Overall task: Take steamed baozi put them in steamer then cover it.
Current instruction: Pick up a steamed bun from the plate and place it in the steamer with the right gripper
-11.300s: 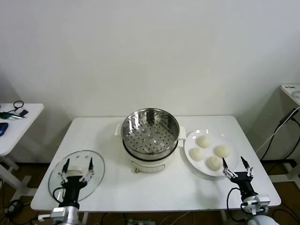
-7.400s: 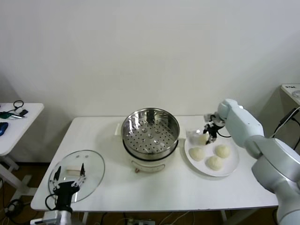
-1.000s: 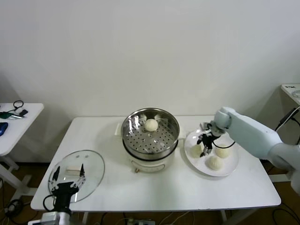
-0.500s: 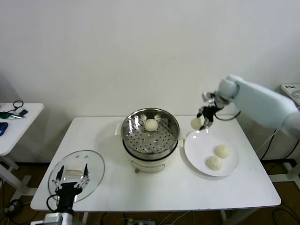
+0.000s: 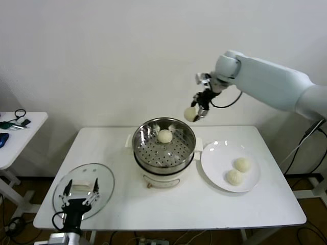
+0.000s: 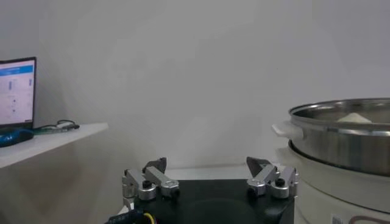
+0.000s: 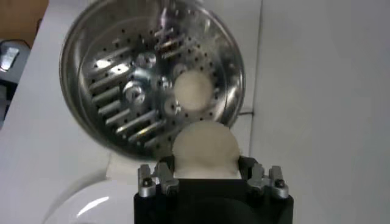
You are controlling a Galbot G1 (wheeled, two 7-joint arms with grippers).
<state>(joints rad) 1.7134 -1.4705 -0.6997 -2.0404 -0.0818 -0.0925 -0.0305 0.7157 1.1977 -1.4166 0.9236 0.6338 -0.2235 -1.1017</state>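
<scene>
I can see that the perforated tray (image 5: 153,150) is clear beside its lone baozi (image 5: 164,136), so my right gripper keeps moving the held baozi over the steamer's rim until it rests there.
My right gripper (image 5: 196,113) is shut on a cream-white baozi (image 5: 190,114) (image 7: 204,150), held in the air above the far right rim of the steamer (image 5: 164,145). The steel steamer (image 7: 152,76) holds one baozi (image 5: 164,136) (image 7: 193,91) on its perforated tray, toward the back. Two more baozi (image 5: 242,164) (image 5: 233,176) lie on the white plate (image 5: 217,158) to the steamer's right. The glass cover (image 5: 104,179) with its white bar handle lies flat at the table's front left. Just in front of it, my left gripper (image 5: 80,194) (image 6: 211,173) stands open and holds nothing.
The white table (image 5: 179,204) carries everything. A small side table (image 5: 15,138) with cables stands off to the left. In the left wrist view the steamer's wall (image 6: 341,143) stands close by, and a laptop screen (image 6: 17,91) sits on the side table.
My right gripper has lifted one baozi off the plate and carried it up and to the left, to above the steamer's rim. The left arm has moved only slightly.
</scene>
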